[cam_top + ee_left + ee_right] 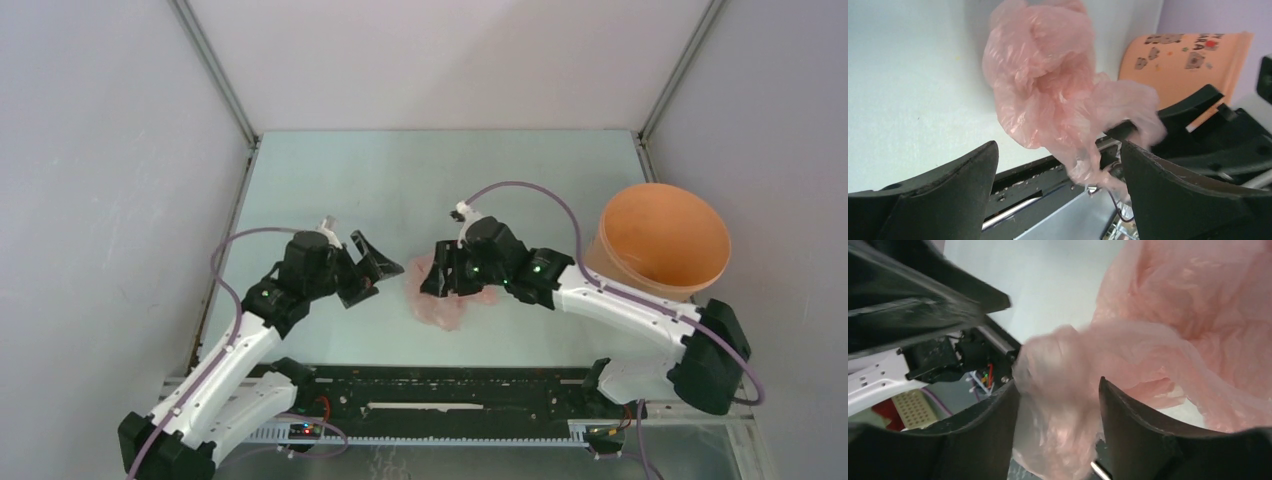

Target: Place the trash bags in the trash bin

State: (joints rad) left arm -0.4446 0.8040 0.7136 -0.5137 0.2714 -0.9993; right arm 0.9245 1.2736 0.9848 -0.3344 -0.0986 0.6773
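Observation:
I see thin, see-through film lying in loose folds [1060, 84] around a hollow, so the pale-pink trash bag [437, 308] will puff out when I lift and swing it.
The pale-pink trash bag [440, 300] lies crumpled on the table between my two grippers. It also shows in the left wrist view [1048, 85] and the right wrist view [1173, 340]. My right gripper [436, 274] sits over the bag's middle. Its jaws [1059, 390] stand partly open with a blurred bunch of film filling the gap. My left gripper [385, 268] is wide open and empty just left of the bag, which lies beyond its fingertips [973, 165]. The orange trash bin [665, 240] stands at the right, well apart from the bag.
The bin's side [1188, 55] carries small printed pictures and letters. A black rail [450, 395] runs along the table's near edge between the arm bases. Grey walls close in the table on the left, back and right. The right arm's forearm [620, 300] passes just in front of the bin.

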